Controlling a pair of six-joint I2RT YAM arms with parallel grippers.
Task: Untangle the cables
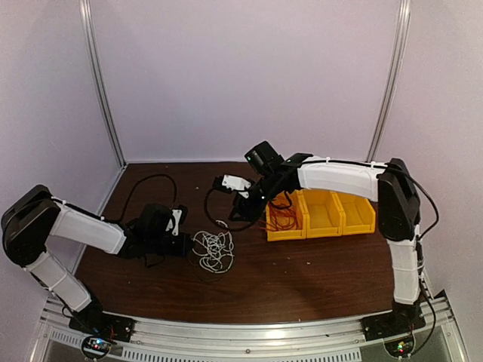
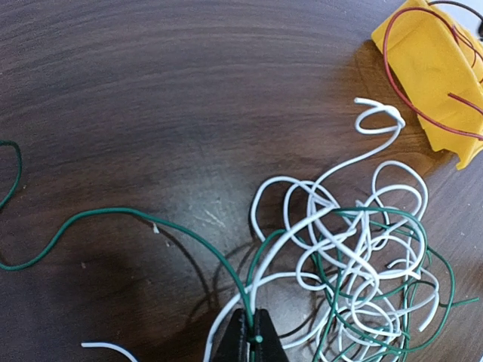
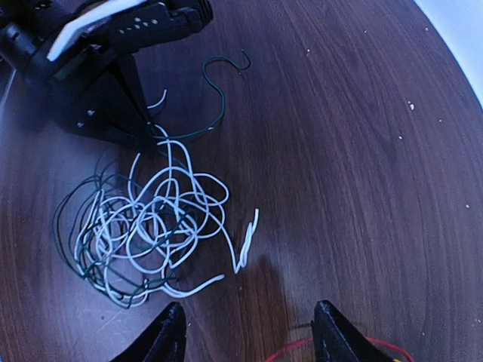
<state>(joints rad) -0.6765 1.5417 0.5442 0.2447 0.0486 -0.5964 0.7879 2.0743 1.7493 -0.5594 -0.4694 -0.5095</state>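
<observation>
I see several white ends [image 3: 217, 279] poking out of the clump, so a white cable [image 3: 246, 244] will come loose, leaving other white loops behind, when I pull it.
A clump of white cable [image 1: 215, 250] tangled with a dark green cable lies mid-table. In the left wrist view the white loops [image 2: 355, 249] and the green cable [image 2: 113, 213] interlace. My left gripper [image 2: 253, 332] is shut on the green cable at the clump's left edge, with a white strand right beside the jaws; it also shows in the top view [image 1: 185, 243]. A red cable [image 1: 283, 215] lies in the leftmost yellow bin. My right gripper [image 3: 249, 332] is open and empty, above the table right of the clump [image 3: 166, 211].
A row of three yellow bins [image 1: 332, 219] stands to the right of the clump; one corner shows in the left wrist view [image 2: 430, 68]. The green cable's free end [image 3: 219, 98] trails away from the clump. The left arm's wrist [image 3: 113, 68] is close to the left of the clump.
</observation>
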